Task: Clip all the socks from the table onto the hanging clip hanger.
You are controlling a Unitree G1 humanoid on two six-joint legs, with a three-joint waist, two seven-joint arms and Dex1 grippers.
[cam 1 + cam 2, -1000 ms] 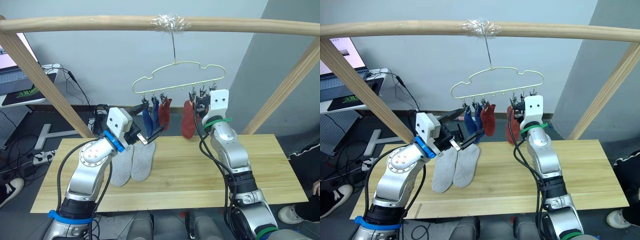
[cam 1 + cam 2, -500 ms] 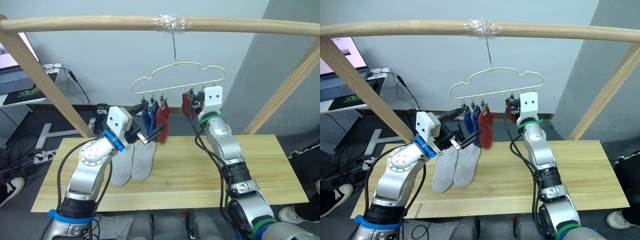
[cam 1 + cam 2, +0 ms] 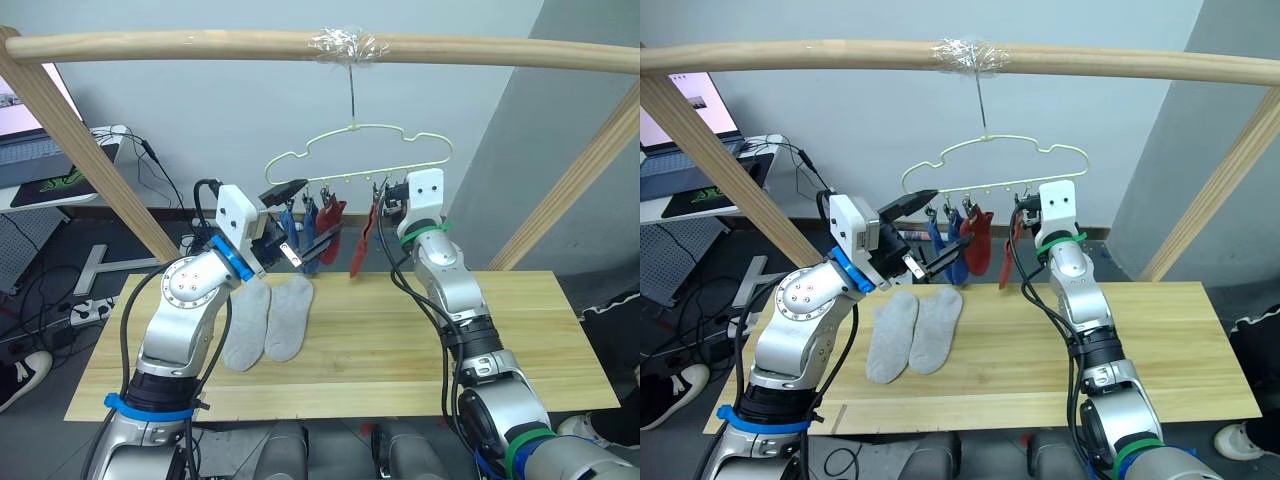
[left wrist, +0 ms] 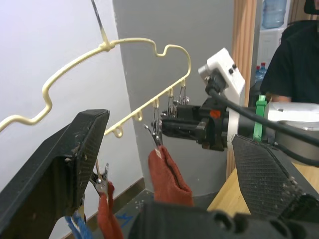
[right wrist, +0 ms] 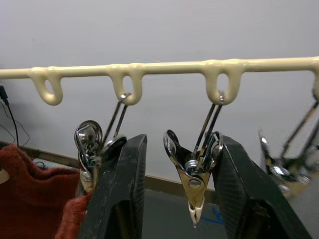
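The sock [image 3: 290, 316] will crease into a fold and hang down below my left gripper when I pick it up, because the light grey sock's toe lies flat [image 3: 283, 347].
The pale yellow-green clip hanger [image 3: 352, 150] hangs from the rail. Two blue socks [image 3: 291, 228] and a rust red sock [image 3: 332, 215] hang clipped at its left. Another red sock [image 3: 360, 245] hangs tilted from a clip nearer the middle. Two light grey socks [image 3: 268, 320] lie side by side on the table [image 3: 520, 330]. My left gripper [image 3: 305, 215] is open, held just in front of the hanging socks. My right gripper [image 5: 180, 144] is open at the clip row, with its fingers [image 5: 122, 189] on either side of an empty metal clip [image 5: 192, 169].
A thick wooden rail [image 3: 200, 45] crosses overhead, held by slanted wooden posts [image 3: 85, 165] at both sides. A white desk with a laptop [image 3: 40, 165] stands at the far left. A person in black [image 4: 289, 64] sits beyond the table.
My right gripper shifted a little at the clip row, and the red sock near it now hangs swung to the left. My left gripper lifted closer to the hanging socks.
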